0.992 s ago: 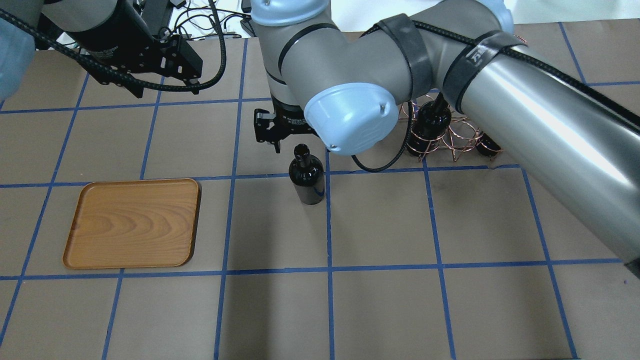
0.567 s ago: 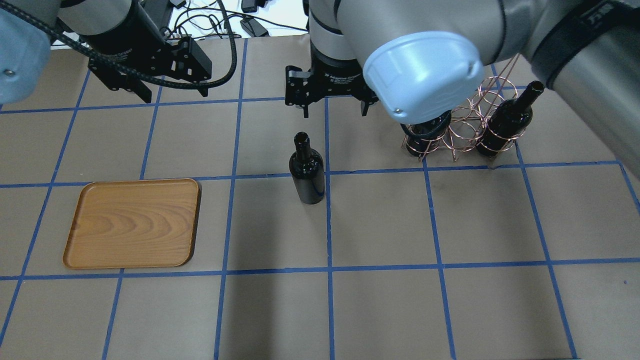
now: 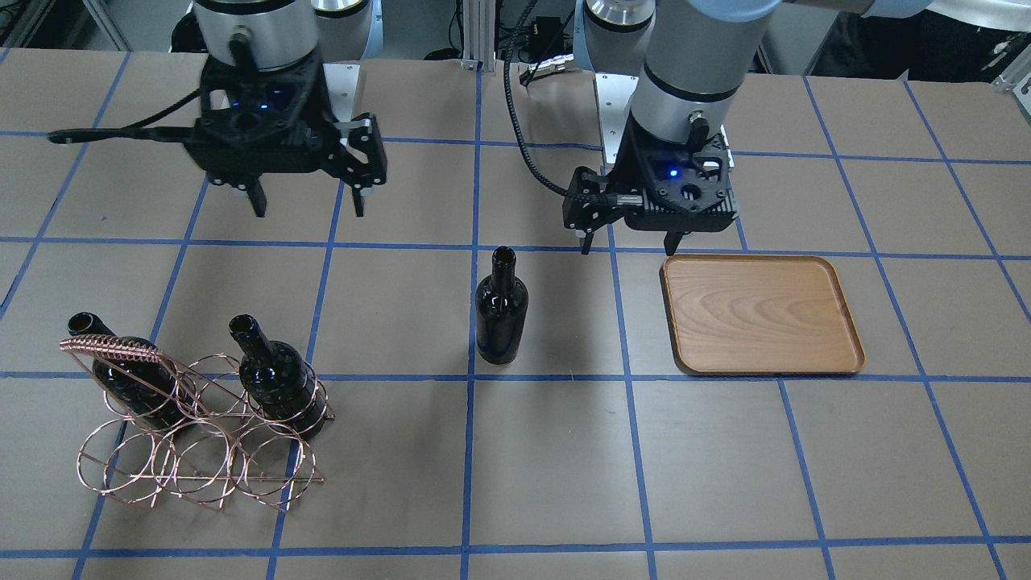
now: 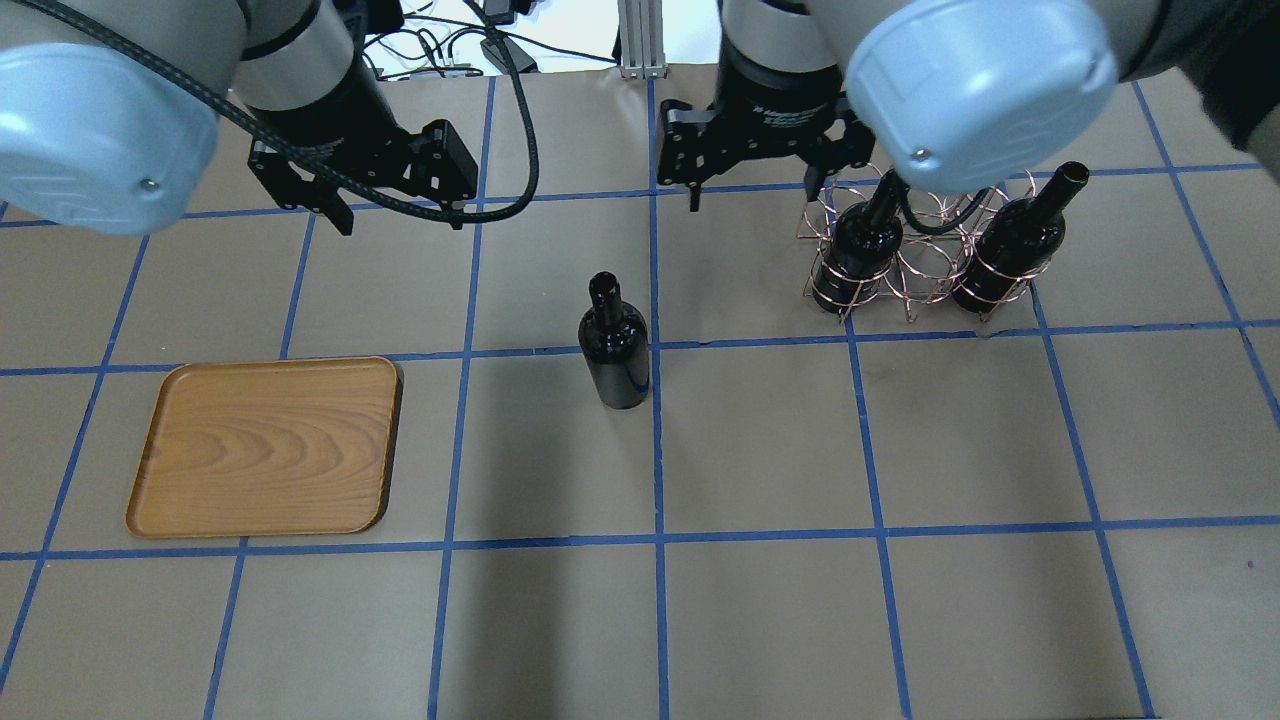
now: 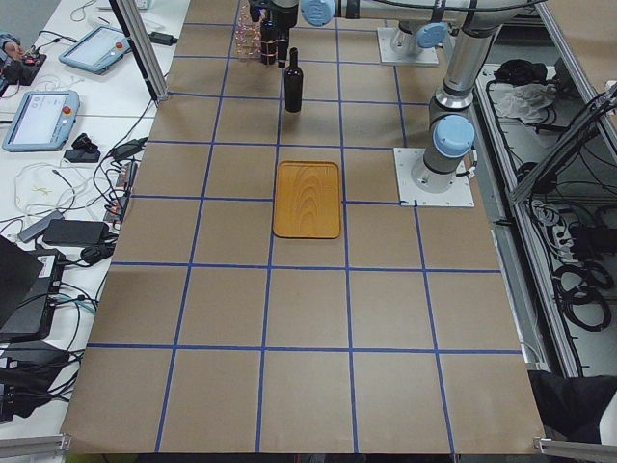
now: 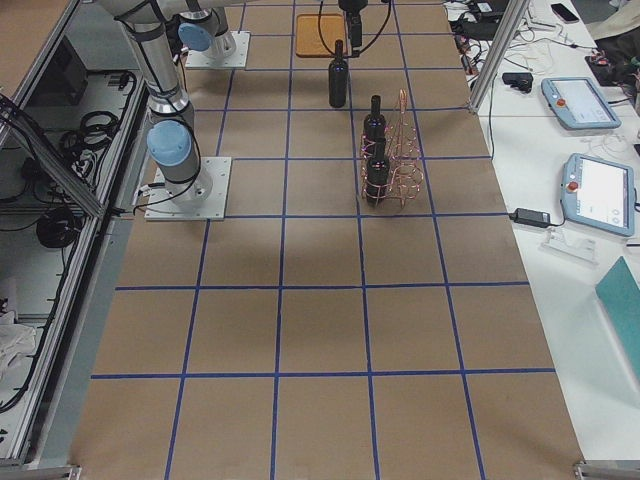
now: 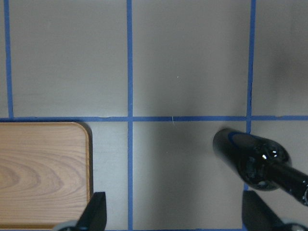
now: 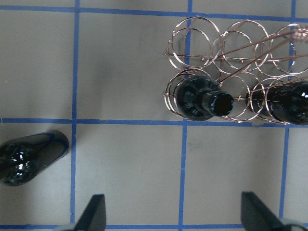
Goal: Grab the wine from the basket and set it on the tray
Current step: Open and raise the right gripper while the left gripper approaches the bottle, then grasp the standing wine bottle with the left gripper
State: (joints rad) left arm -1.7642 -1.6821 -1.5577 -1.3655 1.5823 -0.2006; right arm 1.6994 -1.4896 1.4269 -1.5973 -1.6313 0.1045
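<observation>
The tray (image 3: 763,314) is far from the robot's right gripper, beyond the standing bottle, so the left gripper should grab the bottle's neck (image 3: 503,269) and carry the bottle over.
One dark wine bottle (image 4: 613,345) stands upright on the table's middle, outside the basket; it also shows in the front view (image 3: 501,310). The copper wire basket (image 4: 925,262) (image 3: 193,451) holds two more bottles (image 4: 860,245) (image 4: 1010,250). The wooden tray (image 4: 265,447) (image 3: 761,314) lies bare at the overhead view's left. My left gripper (image 4: 400,222) (image 3: 630,246) is open and empty, hovering between tray and standing bottle. My right gripper (image 4: 752,195) (image 3: 308,209) is open and empty, between the standing bottle and the basket.
The left wrist view shows the tray's corner (image 7: 43,173) and the standing bottle (image 7: 255,161). The right wrist view shows the basket (image 8: 231,62) with a bottle mouth (image 8: 219,103). Brown table with blue tape grid (image 4: 760,440). Cables lie at the far edge (image 4: 420,50).
My right gripper has moved away from the standing bottle's neck, up and right in the overhead view toward the basket. My left gripper has shifted right, toward the centre. The bottle stays put.
</observation>
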